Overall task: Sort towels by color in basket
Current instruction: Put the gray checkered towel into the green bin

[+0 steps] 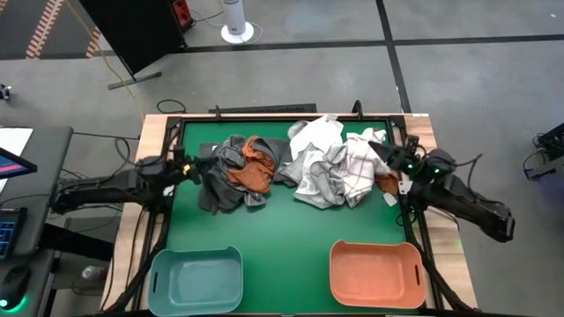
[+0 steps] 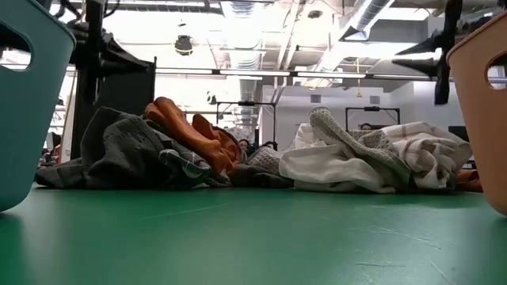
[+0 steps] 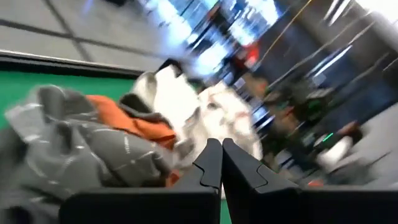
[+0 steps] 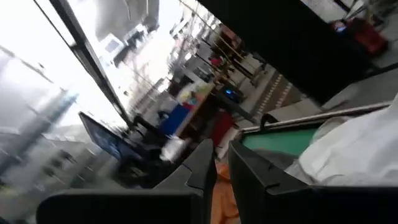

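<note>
I should expect another dark grey towel to stay there when I lift the white-lined dark grey towel, because a plainer fold can be seen next to it.
The towels lie heaped across the far half of the green table. There is a dark grey towel and a rust orange one on the left. White, light grey and checked ones are on the right. My left gripper hangs shut and level just left of the dark grey towel, with nothing between its fingers. My right gripper hangs level at the heap's right end, over another orange towel. Its fingers stand a narrow gap apart, with nothing at their tips.
A teal basket stands at the near left and an orange basket at the near right, both with nothing in them. Bare green table lies between the heap and the baskets. A raised black rim runs along the far edge.
</note>
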`<state>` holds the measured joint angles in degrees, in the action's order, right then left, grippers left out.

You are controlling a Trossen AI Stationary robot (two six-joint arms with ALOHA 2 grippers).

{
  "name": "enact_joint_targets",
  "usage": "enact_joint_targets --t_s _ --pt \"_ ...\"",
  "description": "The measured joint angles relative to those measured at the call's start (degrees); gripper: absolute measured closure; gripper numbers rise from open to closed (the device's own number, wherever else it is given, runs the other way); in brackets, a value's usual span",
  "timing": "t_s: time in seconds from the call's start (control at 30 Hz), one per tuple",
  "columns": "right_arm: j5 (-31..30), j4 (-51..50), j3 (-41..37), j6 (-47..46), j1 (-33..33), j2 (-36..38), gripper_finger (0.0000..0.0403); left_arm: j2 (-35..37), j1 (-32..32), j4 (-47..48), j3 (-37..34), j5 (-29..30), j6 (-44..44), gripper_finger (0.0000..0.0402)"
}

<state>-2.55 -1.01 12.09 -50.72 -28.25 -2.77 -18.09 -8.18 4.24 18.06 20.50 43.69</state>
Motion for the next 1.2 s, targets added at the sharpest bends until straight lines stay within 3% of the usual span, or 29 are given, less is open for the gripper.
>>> enact_joint_targets --t_s 0.23,0.57,0.67,0.77,0.87,1.07,1.2 --pt "0.04 -13.96 10.73 8.61 1.52 -8.69 0.0327 -14.65 -1.52 21.62 19.03 0.62 -6.67 0.0376" --pt "0.07 -14.52 18.93 18.39 6.19 -23.5 0.0327 -41.29 -8.47 34.99 38.07 0.58 -21.7 0.0214" --pt "0.07 -15.16 21.4 20.44 7.66 -25.66 0.0327 -47.51 -11.19 38.43 41.48 -4.73 -25.79 0.0188" --pt "0.07 -15.08 23.7 21.81 8.74 -26.98 0.0327 -52.49 -12.56 40.79 44.45 -11.18 -30.13 0.0184" --pt "0.07 -15.24 25.44 22.4 9.09 -27.76 0.0327 -56.21 -12.68 44.24 47.02 -13.82 -35.36 0.0189" --pt "0.07 -15.2 27.43 22.47 9.13 -28.02 0.0327 -62.25 -12.68 50.28 48.14 -14.1 -43.66 0.0219" --pt "0.07 -15.17 27.93 22.32 9.13 -28.02 0.0327 -65.17 -12.23 51.6 48.14 -12.87 -47.93 0.0277"
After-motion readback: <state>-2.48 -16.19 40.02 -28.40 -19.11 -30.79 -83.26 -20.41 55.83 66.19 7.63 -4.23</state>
